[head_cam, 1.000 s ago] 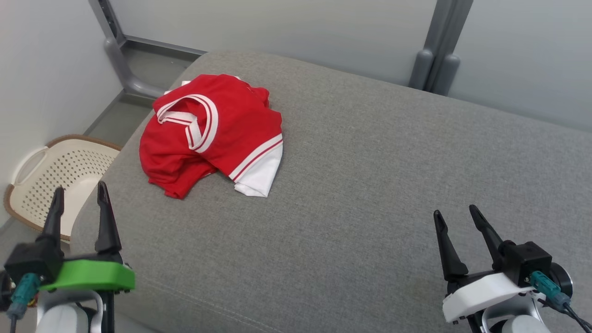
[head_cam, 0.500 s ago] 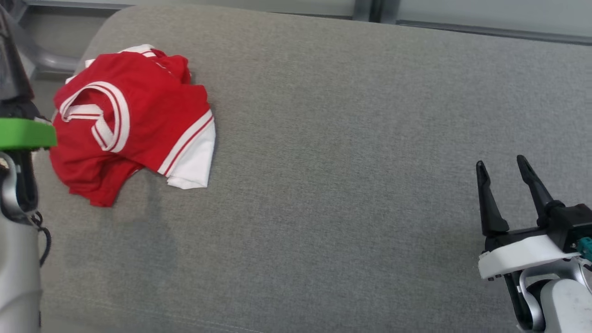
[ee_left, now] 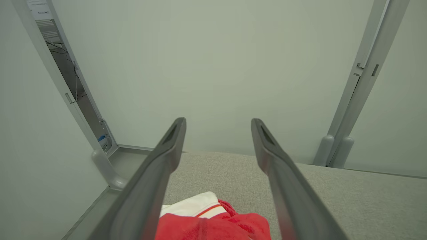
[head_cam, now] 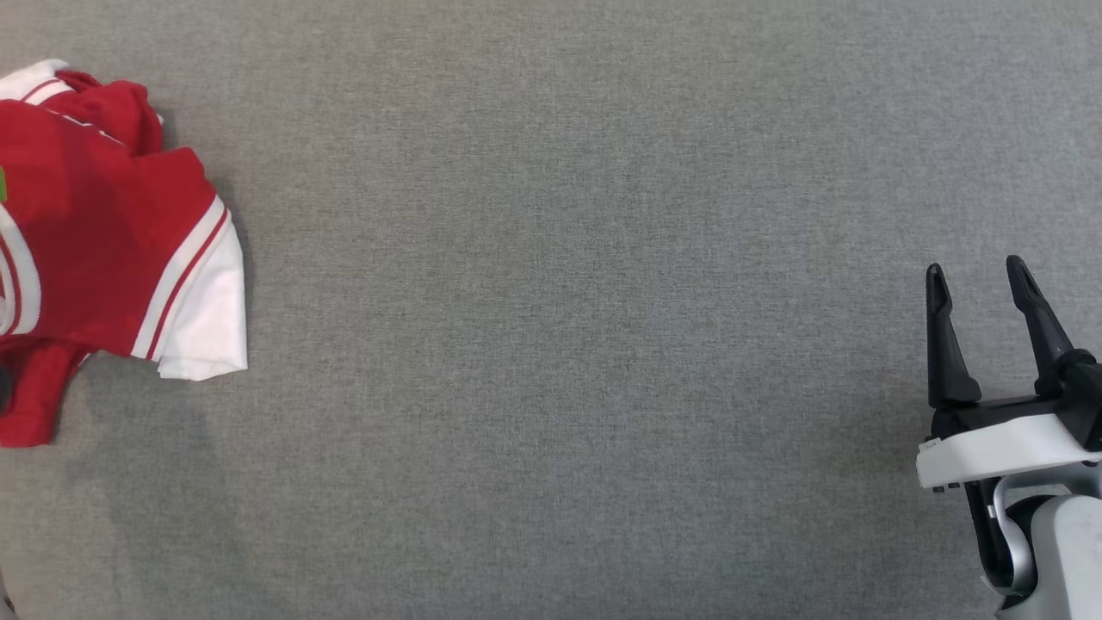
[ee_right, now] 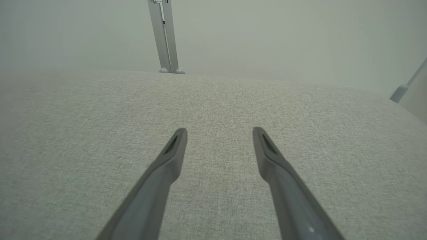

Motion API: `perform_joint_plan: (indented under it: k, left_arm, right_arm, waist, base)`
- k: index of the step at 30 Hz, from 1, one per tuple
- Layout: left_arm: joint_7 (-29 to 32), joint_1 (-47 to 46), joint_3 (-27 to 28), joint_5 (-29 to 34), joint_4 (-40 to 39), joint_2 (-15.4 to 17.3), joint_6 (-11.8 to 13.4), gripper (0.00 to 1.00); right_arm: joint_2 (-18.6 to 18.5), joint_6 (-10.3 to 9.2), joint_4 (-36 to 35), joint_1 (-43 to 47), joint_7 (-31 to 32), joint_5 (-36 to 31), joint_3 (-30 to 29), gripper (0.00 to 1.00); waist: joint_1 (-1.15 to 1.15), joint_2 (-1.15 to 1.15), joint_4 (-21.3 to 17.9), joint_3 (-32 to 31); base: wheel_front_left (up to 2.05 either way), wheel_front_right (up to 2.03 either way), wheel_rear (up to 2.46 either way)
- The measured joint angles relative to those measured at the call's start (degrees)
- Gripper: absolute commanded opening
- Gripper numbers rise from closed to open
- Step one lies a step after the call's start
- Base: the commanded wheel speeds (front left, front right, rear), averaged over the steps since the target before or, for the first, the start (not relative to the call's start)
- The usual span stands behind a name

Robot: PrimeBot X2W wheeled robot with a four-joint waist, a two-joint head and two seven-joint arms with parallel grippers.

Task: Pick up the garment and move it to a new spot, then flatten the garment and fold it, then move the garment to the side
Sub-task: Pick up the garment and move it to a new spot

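I should expect another red garment to stay behind when I lift, because a plain red end [head_cam: 37, 401] sticks out below the striped garment [head_cam: 114, 227].
The garment [head_cam: 103, 250] is a crumpled red shirt with white, red-striped trim, lying on the grey cushion [head_cam: 560, 344] at the far left of the head view, partly cut off by the frame edge. My left gripper [ee_left: 218, 124] hangs open above the garment [ee_left: 213, 223], whose red and white folds show low between its fingers. My right gripper [head_cam: 973, 274] stands open at the right edge of the head view, far from the garment. In the right wrist view the right gripper [ee_right: 219, 132] has nothing but bare cushion between its fingers.
Pale wall panels stand behind the cushion, with a grey upright post [ee_left: 360, 83] at the back right and another grey post [ee_left: 66, 93] at the back left. Beside the cushion's left end the floor [ee_left: 100, 196] drops away.
The head camera has tilted down and swung right, so the garment slid to the left edge and the basket and walls left the view. Both grippers stay open.
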Motion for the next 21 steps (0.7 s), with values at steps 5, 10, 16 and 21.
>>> perform_joint_plan:
  k: [5, 10, 16, 21]
  left_arm:
    - [6.6, -0.4, -1.1, -1.6, 7.8, 0.4, -0.5, 1.0]
    - [14.8, -0.1, -1.5, -3.6, 14.7, 0.8, -1.2, 1.0]
    - [21.3, 0.2, -2.4, -6.1, 19.8, 0.7, -1.8, 1.0]
    - [23.3, 0.4, -2.9, -6.9, 21.7, 0.7, -2.1, 0.18]
  right_arm:
    - [-0.1, 0.0, 0.4, -0.4, -0.2, 0.0, 0.0, 1.0]
    - [0.1, 0.0, 0.5, -0.4, -0.3, -0.1, 0.0, 1.0]
    - [0.3, 0.0, 0.9, -0.6, -0.5, -0.1, 0.6, 1.0]
    - [0.5, 0.0, 1.0, -0.6, -0.5, -0.2, 0.7, 1.0]
  waist:
    - [0.0, 0.0, -1.9, 1.4]
    - [0.0, 0.0, -2.9, 1.6]
    - [0.0, 0.0, -3.6, 1.1]
    - [0.0, 0.0, -4.2, 0.6]
  base:
    - [0.0, 0.0, 0.0]
    - [0.0, 0.0, 0.0]
    - [0.0, 0.0, 0.0]
    - [0.0, 0.0, 0.0]
